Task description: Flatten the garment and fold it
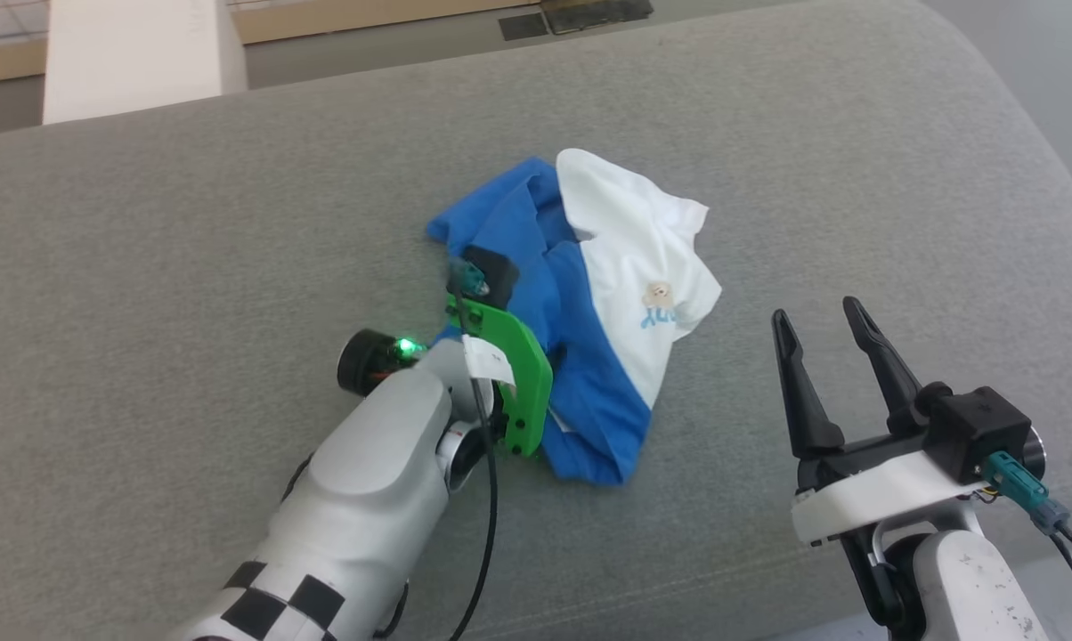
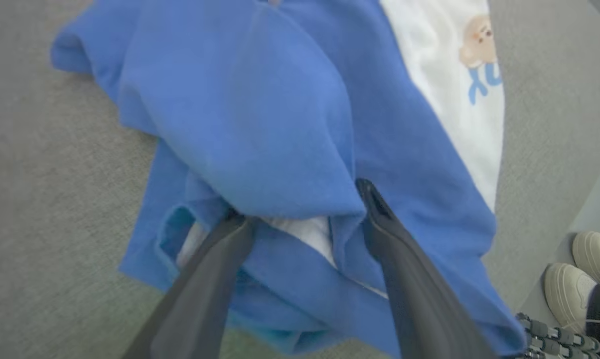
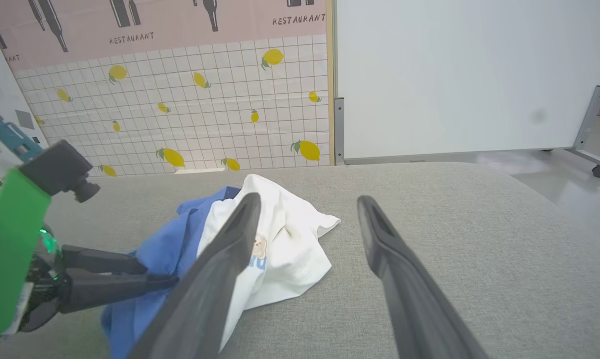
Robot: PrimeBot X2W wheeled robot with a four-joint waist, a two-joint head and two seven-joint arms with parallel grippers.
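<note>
I expect the raised blue fold [image 2: 295,191] to come out into a long sleeve when I lift and pull it, because loose blue layers [image 1: 538,226] are lying doubled over.
The garment [image 1: 625,267] lies crumpled in the middle of a grey cushion: blue fabric on its left, white on its right, with a tan bear and blue script [image 1: 659,303]. My left gripper [image 2: 304,204] is open, its dark fingers pushed into the blue fabric on either side of a raised blue fold [image 2: 280,99]. In the head view its fingertips are hidden under the wrist's green bracket [image 1: 511,378]. From the right wrist, the left gripper [image 3: 173,281] meets the garment [image 3: 285,244] low at its blue side. My right gripper [image 1: 816,313] stands open and empty to the garment's right, apart from it.
The grey cushion [image 1: 233,223] spreads wide around the garment and curves down at its right edge [image 1: 1035,133]. A person's pale shoes [image 2: 579,279] stand on the floor beside it. Beyond the cushion are a lemon-patterned tile wall [image 3: 180,114] and a white board [image 3: 454,75].
</note>
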